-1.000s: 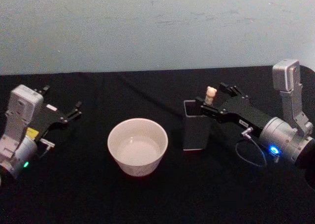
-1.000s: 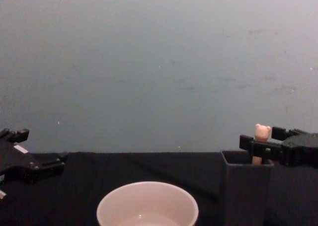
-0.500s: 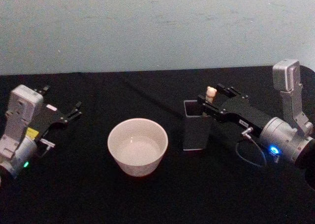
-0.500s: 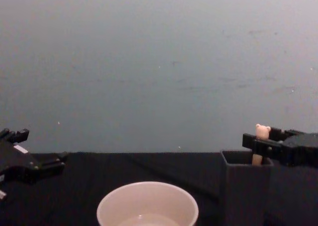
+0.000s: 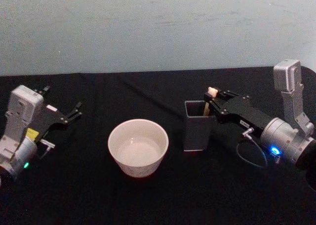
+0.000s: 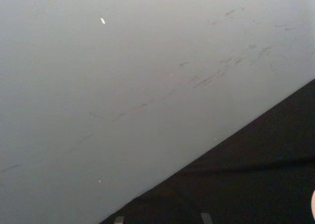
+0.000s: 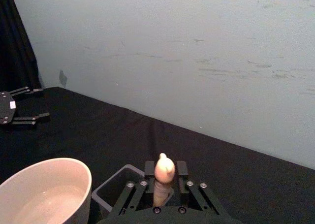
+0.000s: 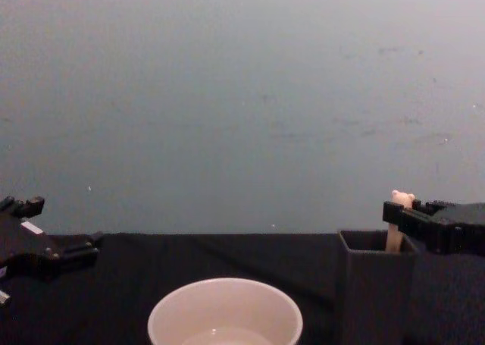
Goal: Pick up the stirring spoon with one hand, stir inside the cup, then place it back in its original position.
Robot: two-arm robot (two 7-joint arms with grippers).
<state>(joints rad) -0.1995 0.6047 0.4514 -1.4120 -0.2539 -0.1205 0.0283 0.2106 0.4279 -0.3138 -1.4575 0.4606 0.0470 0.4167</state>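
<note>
The holder's opening (image 8: pixel 365 242) is wide open around the beige handle, so the spoon (image 8: pixel 394 237) will come out freely and the holder will stay standing when the robot lifts.
The stirring spoon (image 5: pixel 211 92) stands tilted in a dark grey square holder (image 5: pixel 196 133), its bear head (image 8: pixel 402 199) sticking up above the rim. My right gripper (image 5: pixel 214 94) is at the holder's right rear. Its fingers (image 7: pixel 150 170) flank the beige handle (image 7: pixel 164 171) and are closing on it. The spoon's bowl is hidden inside the holder. The cream-white cup (image 5: pixel 138 164) sits left of the holder, its rim (image 8: pixel 224 283) low in the chest view. My left gripper (image 5: pixel 63 97) rests open at the far left.
Black cloth covers the table up to a pale blue-grey wall. The cup (image 7: pixel 82 184) and holder (image 7: pixel 109 194) stand close together. The left gripper (image 7: pixel 43 103) lies far off across the cloth, with bare cloth between it and the cup.
My right gripper has stayed in place while its fingers closed in on the spoon, which stays in the holder. The left arm has not moved.
</note>
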